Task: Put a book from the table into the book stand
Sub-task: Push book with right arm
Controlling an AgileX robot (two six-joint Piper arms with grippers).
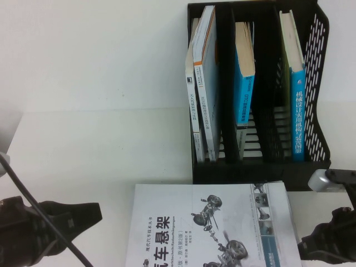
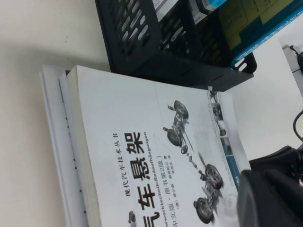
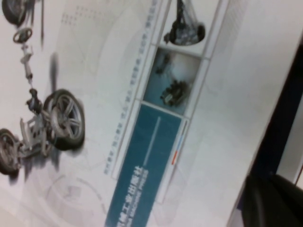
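Note:
The white book's left edge is lying on the layer below it, so next my right gripper pushes the opposite edge to move the book toward my left gripper.
The white book with grey car suspension drawings and a black Chinese title lies flat on top of other books on the white table, just in front of the black book stand. It also shows in the left wrist view and fills the right wrist view. My left gripper is raised at the front left, a short gap from the book's left edge. My right gripper is at the book's right edge, its dark tip against that edge in the right wrist view.
The stand's left compartment holds white books, the middle a blue-spined book, the right a blue-spined book. A second white layer shows under the book's left edge. Bare table lies left of the stand.

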